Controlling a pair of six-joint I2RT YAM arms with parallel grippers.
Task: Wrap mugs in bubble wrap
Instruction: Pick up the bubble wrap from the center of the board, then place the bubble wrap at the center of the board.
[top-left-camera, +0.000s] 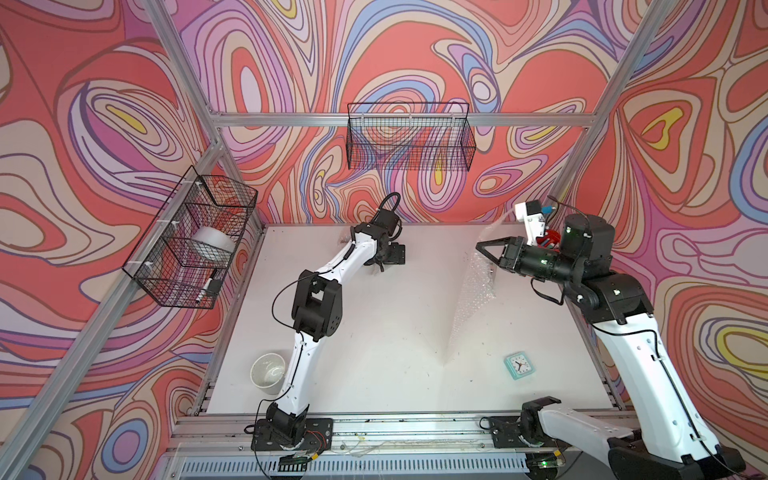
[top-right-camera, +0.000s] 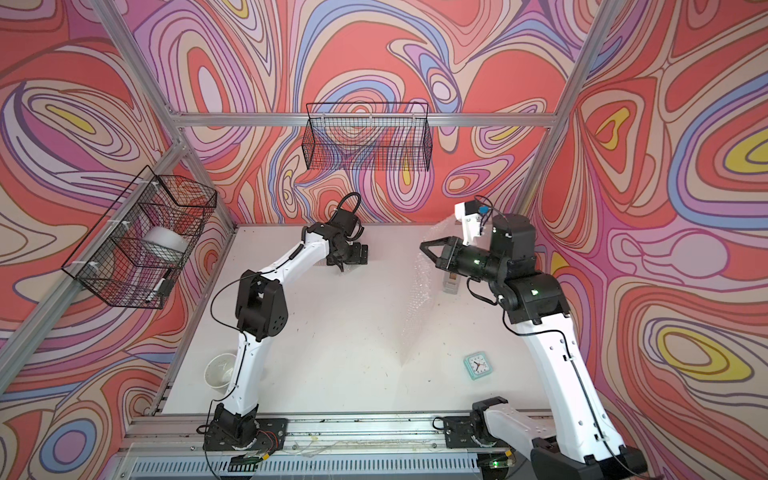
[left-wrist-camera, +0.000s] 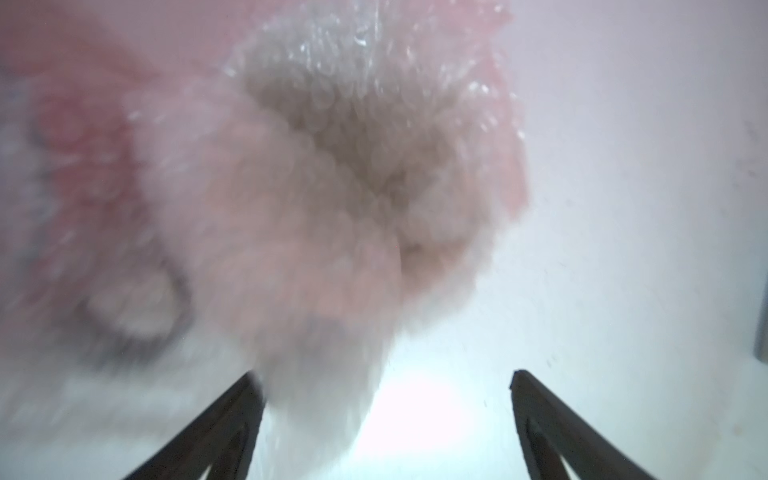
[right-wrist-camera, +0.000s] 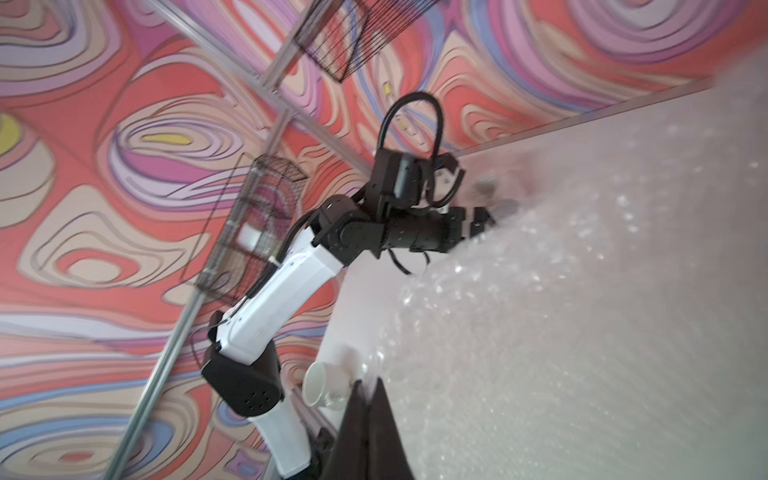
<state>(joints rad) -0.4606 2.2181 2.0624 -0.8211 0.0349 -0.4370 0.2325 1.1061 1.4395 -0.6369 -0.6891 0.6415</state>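
Observation:
The robot's right gripper has the bubble wrap sheet (top-left-camera: 472, 297) hanging by a corner, so the robot should lower the sheet flat onto the front middle (top-left-camera: 433, 360) before wrapping the white mug.
My right gripper (top-left-camera: 480, 246) is shut on a corner of a clear bubble wrap sheet (top-left-camera: 473, 291) and holds it up off the table; its lowest corner touches the table near the middle. In the right wrist view the shut fingers (right-wrist-camera: 368, 399) pinch the sheet's edge (right-wrist-camera: 582, 291). My left gripper (top-left-camera: 380, 262) is at the far middle of the table. In the left wrist view it (left-wrist-camera: 386, 382) stands open just short of a blurred, pinkish-red bundle of bubble wrap (left-wrist-camera: 332, 187); what is inside I cannot make out. A white mug (top-left-camera: 268, 374) stands at the front left.
A small teal clock (top-left-camera: 518, 365) lies at the front right. A small grey object (top-right-camera: 451, 282) lies under my right wrist. Something red (top-left-camera: 548, 241) is partly hidden behind that wrist. Wire baskets hang on the back wall (top-left-camera: 409, 137) and the left frame (top-left-camera: 191, 241).

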